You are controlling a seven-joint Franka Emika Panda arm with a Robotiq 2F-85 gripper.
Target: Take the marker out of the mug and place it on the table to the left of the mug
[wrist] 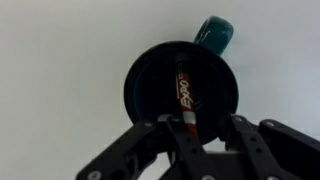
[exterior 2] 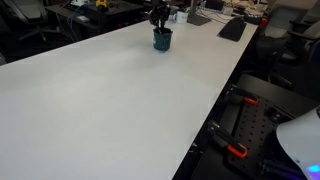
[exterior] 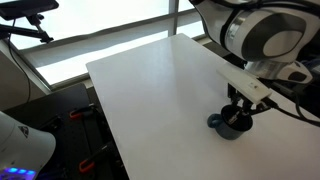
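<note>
I should go down deeper into the mug (wrist: 184, 84) before I fully close my gripper's fingers on the marker, because they reach only the marker's upper end (wrist: 190, 121).
The dark blue mug (wrist: 138, 92) stands on the white table (wrist: 60, 60), with its handle (wrist: 215, 32) pointing away at the top of the wrist view. The reddish-orange marker (wrist: 184, 95) leans inside it. My gripper (wrist: 205, 125) is straight above the mug with its fingers lowered to the rim and open. The marker's upper end lies between them, close to the left finger. In both exterior views the mug (exterior: 222, 124) (exterior 2: 162, 41) sits under the gripper (exterior: 238, 108) (exterior 2: 159, 17), near the table's edge. The marker is small but can be seen inside the mug in the first exterior view.
The table (exterior: 150, 80) (exterior 2: 100, 100) is otherwise mostly bare. On its far end stand a keyboard (exterior 2: 232, 28) and office clutter. The floor and a black frame with orange clamps (exterior 2: 235, 150) lie along its long side.
</note>
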